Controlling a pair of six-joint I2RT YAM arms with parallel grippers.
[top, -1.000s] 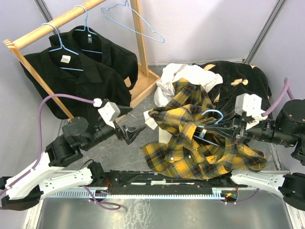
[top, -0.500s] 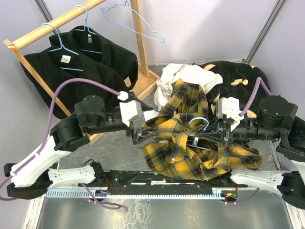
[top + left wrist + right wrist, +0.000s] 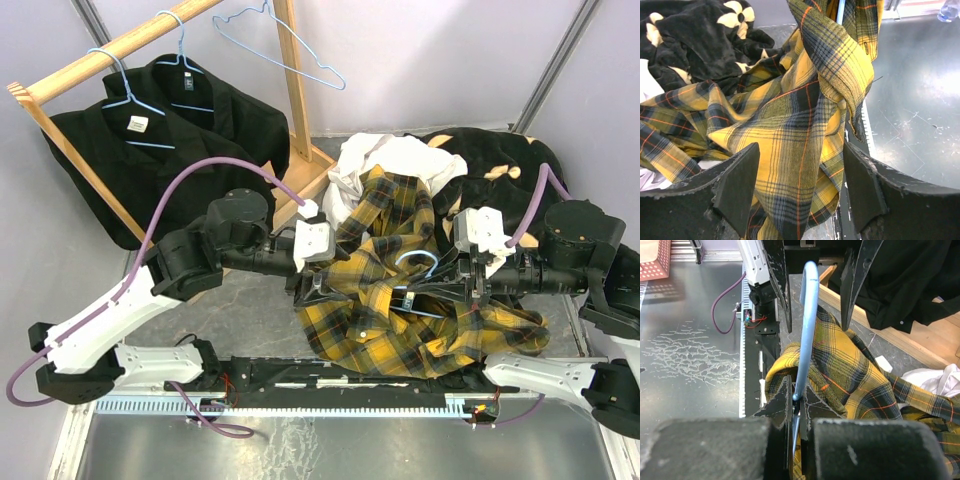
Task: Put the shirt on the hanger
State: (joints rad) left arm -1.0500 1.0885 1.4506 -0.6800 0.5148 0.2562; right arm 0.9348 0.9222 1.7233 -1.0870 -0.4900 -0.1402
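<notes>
Next, my right gripper lets go of the hanger's hook, which it is holding, and spreads out the shirt's edge [image 3: 455, 328] beside it, because the plaid shirt bunches [image 3: 382, 296] around the hanger.
The yellow-and-black plaid shirt [image 3: 385, 300] lies crumpled on the table between both arms. My right gripper [image 3: 462, 285] is shut on the wire of a light-blue hanger [image 3: 418, 262], which rests on the shirt with part of it hidden in the cloth. In the right wrist view the hanger's [image 3: 808, 315] hook curves up from my shut gripper [image 3: 800, 400] over the plaid shirt [image 3: 850, 380]. My left gripper [image 3: 312, 284] is at the shirt's left edge. In the left wrist view it [image 3: 800, 190] is open, with a hanging fold of the shirt [image 3: 795, 125] between the jaws.
A wooden rack [image 3: 110, 50] at the back left carries two black shirts [image 3: 160, 150] on blue hangers and one bare blue hanger [image 3: 285, 45]. A cream-white shirt [image 3: 385, 160] and a black flowered garment [image 3: 500, 165] lie behind the plaid shirt.
My left arm has swung right from the bare table to the shirt's left edge, jaws now round a fold. My right gripper moved slightly left with the hanger, then held.
</notes>
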